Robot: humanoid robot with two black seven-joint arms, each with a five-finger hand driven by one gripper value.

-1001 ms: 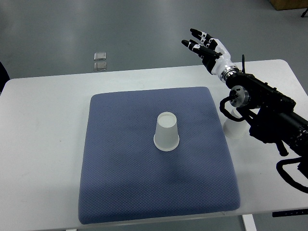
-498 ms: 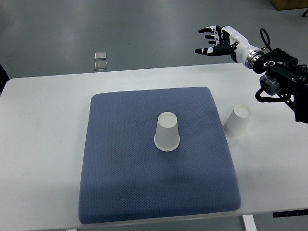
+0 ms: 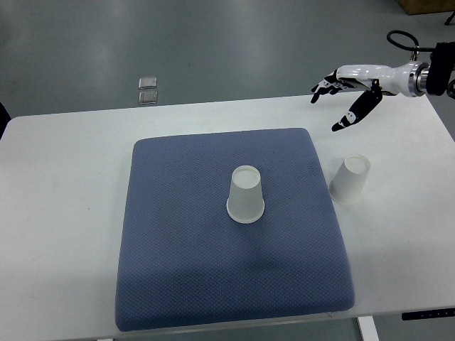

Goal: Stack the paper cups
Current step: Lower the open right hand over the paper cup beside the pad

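Note:
Both cups stand upside down and get narrower toward the top. The second cup (image 3: 350, 179) will slide down over the cup on the mat (image 3: 246, 194) when I lower it.
A white paper cup (image 3: 246, 195) stands upside down in the middle of the blue mat (image 3: 185, 234). A second white paper cup (image 3: 350, 179) stands upside down on the white table just off the mat's right edge. My right hand (image 3: 343, 97) is open, fingers spread, and empty. It hovers over the table's far right edge, above and behind the second cup and apart from it. Its arm comes in from the upper right. The left arm is not in view.
The white table (image 3: 64, 213) carries the mat; its far edge runs just behind the mat. Two small clear square objects (image 3: 148, 89) lie on the grey floor beyond the table.
My right arm has pulled back to the right, uncovering the second cup. The hand has moved right and lower with fingers still spread. Both cups have stayed put.

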